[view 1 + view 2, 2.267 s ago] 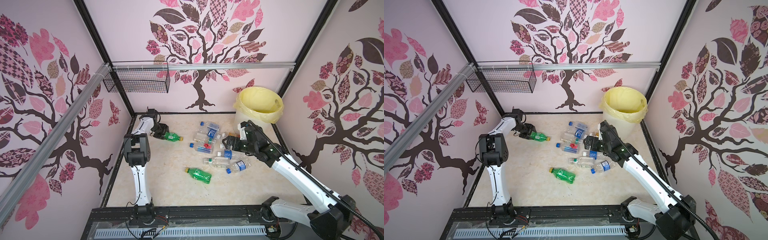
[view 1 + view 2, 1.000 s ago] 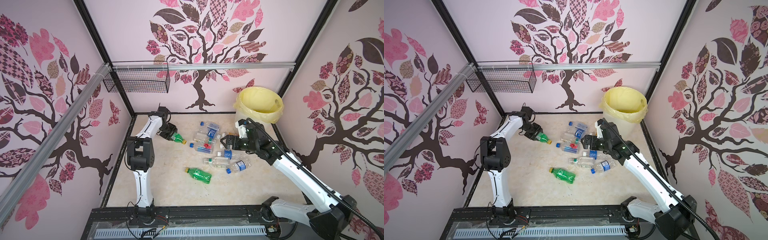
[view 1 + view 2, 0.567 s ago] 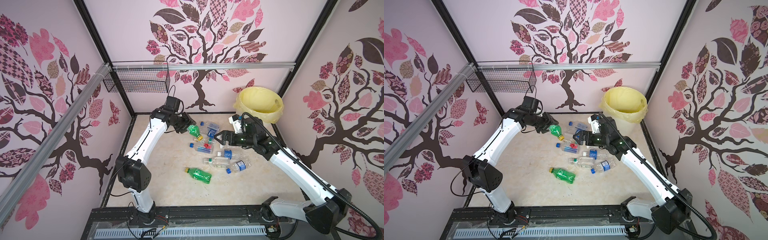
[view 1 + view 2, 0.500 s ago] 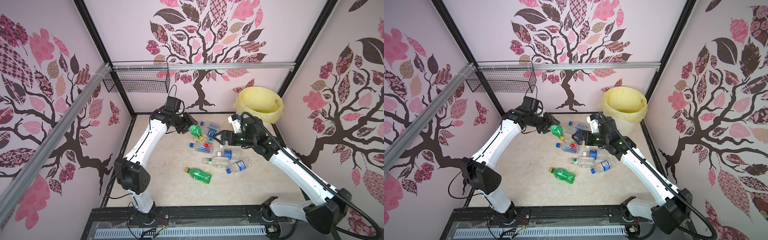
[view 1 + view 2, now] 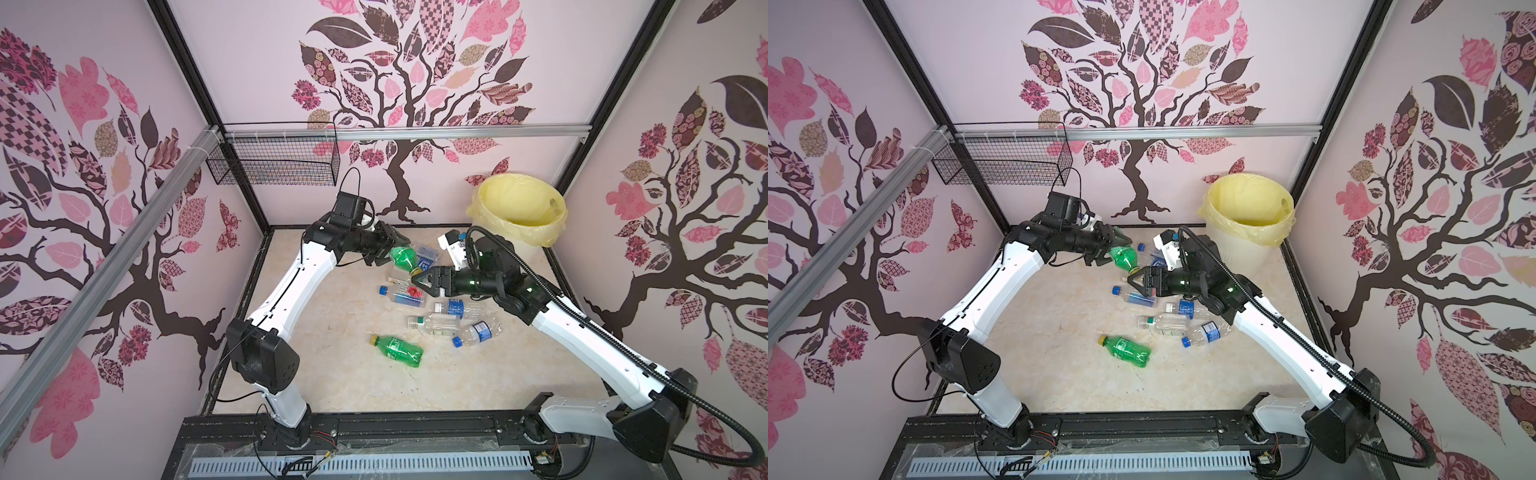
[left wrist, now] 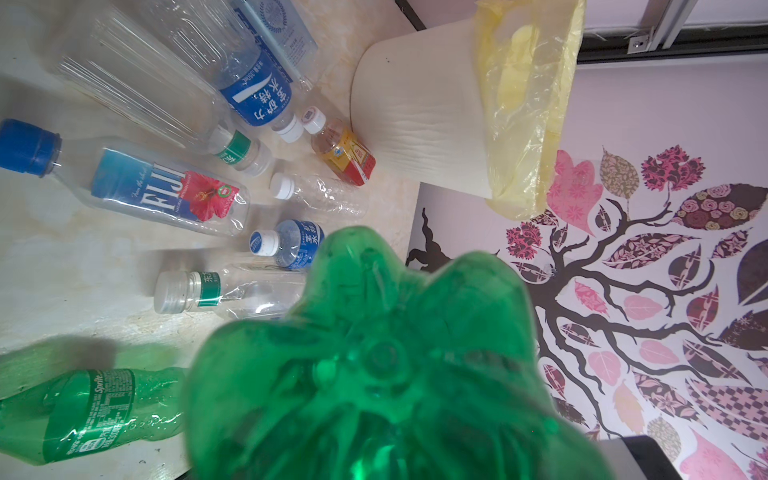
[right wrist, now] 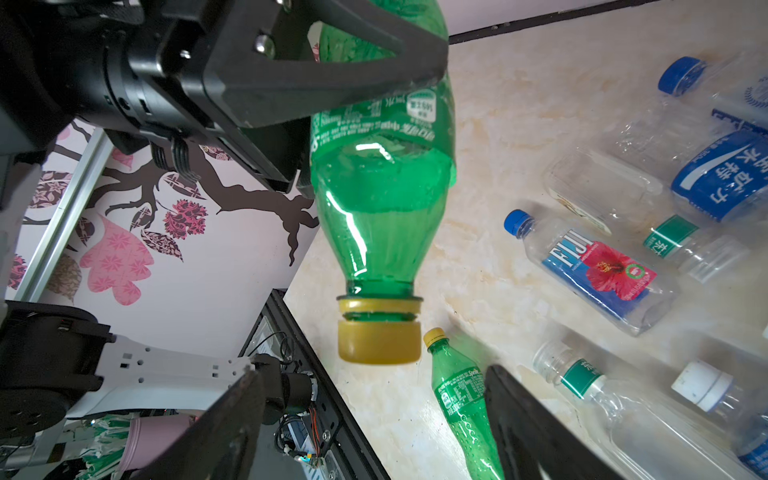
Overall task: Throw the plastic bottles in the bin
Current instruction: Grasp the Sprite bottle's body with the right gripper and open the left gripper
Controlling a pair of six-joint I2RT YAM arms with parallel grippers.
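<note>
The bin point(image 5: 520, 209) is far away from my left gripper, which is holding the green bottle. Next, my right gripper takes the yellow cap end point(image 7: 379, 341) and puts the bottle in the bin.
My left gripper point(image 5: 395, 250) is shut on the body of a green plastic bottle point(image 5: 402, 257), held in the air over the pile, yellow cap point(image 7: 378, 340) pointing at my right gripper point(image 5: 419, 279). The right gripper stands open, its fingertips point(image 7: 498, 380) on either side just short of the cap, not touching it. In the left wrist view the bottle's base point(image 6: 374, 365) hides the left fingers. The bin point(image 5: 517, 208), white with a yellow bag, stands in the far right corner. A second green bottle point(image 5: 397, 351) and several clear bottles point(image 5: 436, 322) lie on the floor.
A black wire basket point(image 5: 272, 166) hangs on the back wall at the left. A Fiji bottle point(image 7: 598, 270) lies under the two grippers. Patterned walls close in three sides, and a black rail point(image 5: 374, 428) runs along the front edge.
My left arm has lifted the green bottle from the far left floor and carried it right, over the pile. My right gripper has moved left toward the cap.
</note>
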